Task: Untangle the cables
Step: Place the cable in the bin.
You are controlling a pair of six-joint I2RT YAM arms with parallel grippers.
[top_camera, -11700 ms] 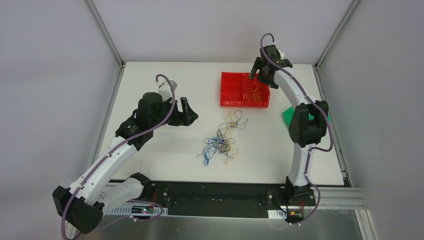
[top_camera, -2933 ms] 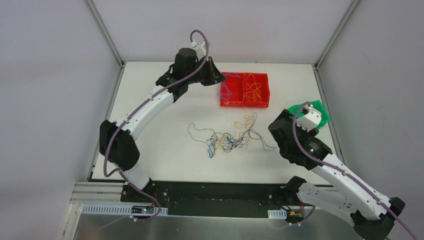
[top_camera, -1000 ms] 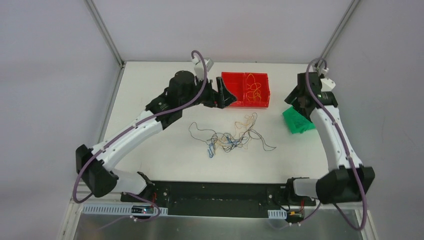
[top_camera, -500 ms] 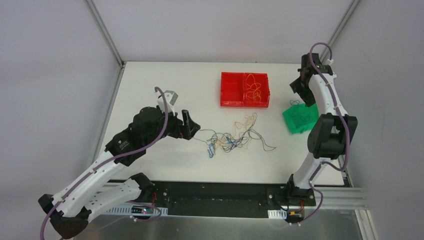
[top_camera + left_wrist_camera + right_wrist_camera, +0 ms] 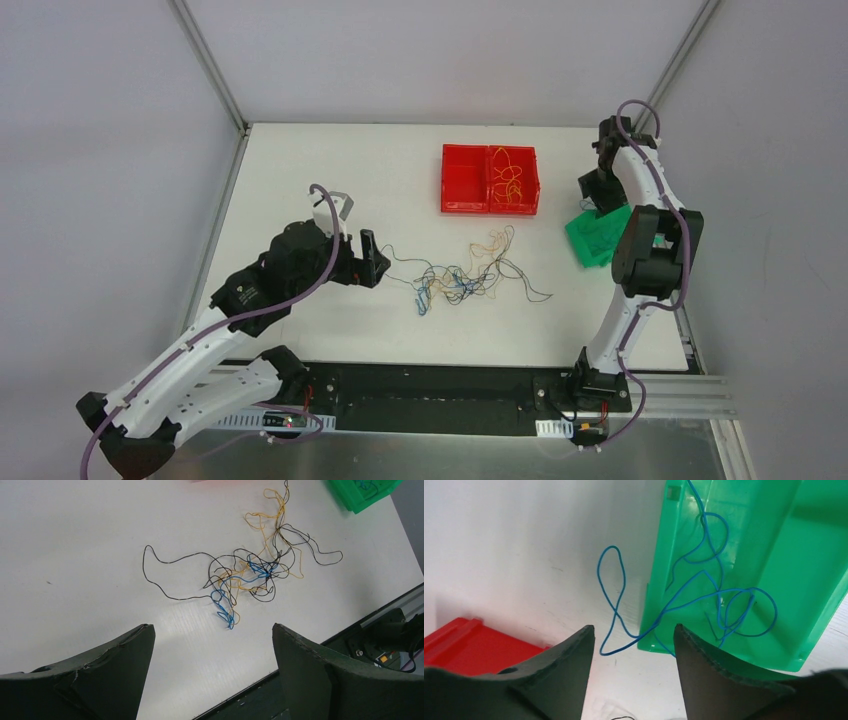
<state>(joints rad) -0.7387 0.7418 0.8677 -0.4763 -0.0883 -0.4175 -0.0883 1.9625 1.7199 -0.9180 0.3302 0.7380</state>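
The blue cable's loop dangles outside the green bin, so my right gripper should first pinch the blue cable near the bin's edge and tuck the loop inside.
The cables lie as a loose tangle of black, blue and orange strands mid-table; the left wrist view shows them ahead of the fingers. My left gripper hovers open just left of the tangle's long black strand, holding nothing. My right gripper is open above the far-left edge of a green bin. A blue cable lies in that bin, with one loop spilling over the edge onto the table below the fingers.
A red two-compartment bin stands at the back centre with orange strands in its right half. The green bin sits by the right table edge. The table's front edge and a black rail lie near the tangle.
The left arm has drawn back from the red bin and now hovers left of the tangle. The right arm has moved over the green bin and its jaws have narrowed somewhat.
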